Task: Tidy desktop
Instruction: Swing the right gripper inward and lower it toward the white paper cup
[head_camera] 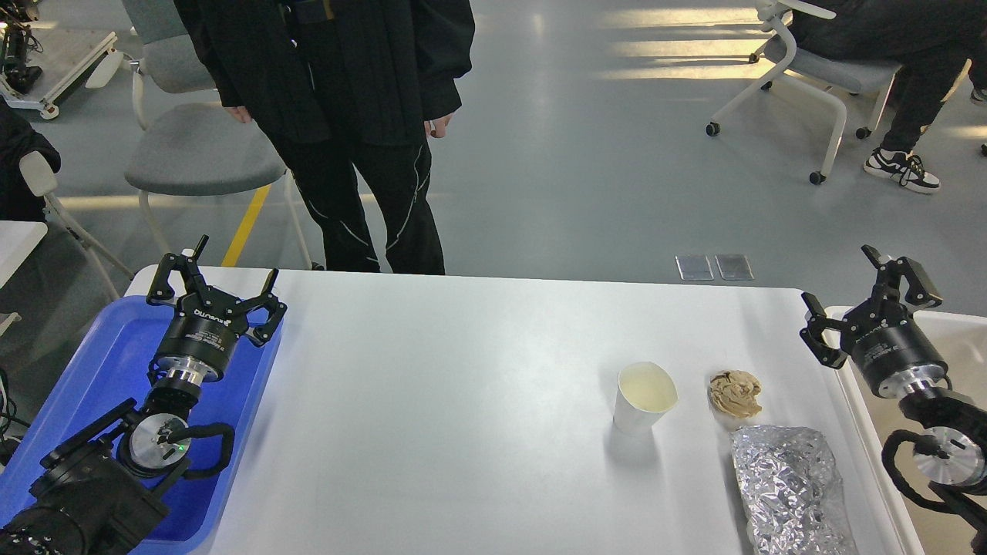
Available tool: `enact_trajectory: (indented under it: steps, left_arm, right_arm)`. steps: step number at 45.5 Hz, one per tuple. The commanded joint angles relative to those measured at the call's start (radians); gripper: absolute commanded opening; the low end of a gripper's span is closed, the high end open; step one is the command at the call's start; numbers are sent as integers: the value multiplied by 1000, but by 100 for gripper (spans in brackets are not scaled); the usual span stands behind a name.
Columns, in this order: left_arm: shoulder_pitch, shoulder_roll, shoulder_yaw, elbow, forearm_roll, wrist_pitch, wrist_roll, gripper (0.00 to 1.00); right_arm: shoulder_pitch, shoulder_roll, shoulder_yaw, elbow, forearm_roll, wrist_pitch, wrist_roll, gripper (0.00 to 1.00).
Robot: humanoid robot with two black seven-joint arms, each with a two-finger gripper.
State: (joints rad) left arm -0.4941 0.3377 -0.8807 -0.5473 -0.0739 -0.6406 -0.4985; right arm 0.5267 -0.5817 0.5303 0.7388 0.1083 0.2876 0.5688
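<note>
I expect the white paper cup [640,403] to tilt over empty and dry when I lift it by the cup's rim, because the cup's opening [648,387] shows a plain pale inside.
The white desktop [463,385] fills the middle of the head view. On its right part stand a white paper cup [644,396], a crumpled brown paper ball [734,391] and a crumpled foil wrapper [786,482]. My left gripper [216,284] is open and empty over the far end of the blue tray [100,370]. My right gripper [867,301] is open and empty above the far left rim of the cream-white bin [952,331], to the right of the paper ball.
A person in black [339,116] stands just behind the far table edge. Grey chairs [193,154] stand at the back left. A wheeled chair with a seated person [848,69] is at the far right.
</note>
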Motion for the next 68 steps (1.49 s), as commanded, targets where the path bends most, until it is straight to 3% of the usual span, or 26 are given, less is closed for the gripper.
enact_trajectory:
  steps: [1,13,15,19,20,28,35,51,56,64,68]
  left_arm:
    - [0,0,2,0,0,-1,0,100]
    - [0,0,2,0,2,-1,0,100]
    - [0,0,2,0,2,-1,0,100]
    - [0,0,2,0,2,-1,0,100]
    - [0,0,2,0,2,-1,0,100]
    - [0,0,2,0,2,-1,0,100]
    - [0,0,2,0,0,-1,0,100]
    - [0,0,2,0,2,-1,0,100]
    - [0,0,2,0,2,-1,0,100]
    - [-1,0,2,0,2,-1,0,100]
    - [-1,0,2,0,2,-1,0,100]
  right_arm:
    - [2,-52,-10,7,-19,42,-23,100]
    - [45,-101,-49,27,-107,44,-41,100]
    - [61,-112,-65,48,-131,51,-76,100]
    - [70,-165,-47,135,-141,70,-217,100]
    - [72,-173,-44,146,-141,70,-227,100]
    - [113,-236,-72,252,-194,74,-233,100]
    - [124,-334,-101,428,-516,74,-230,100]
    - [141,-328,-128,536,-938,59,-250,100]
    - [144,-331,-131,605,-980,59,-334,100]
    - [208,-313,-234,594,-987,59,-472,100]
    - [255,-281,-302,576,-995,58,-483,100]
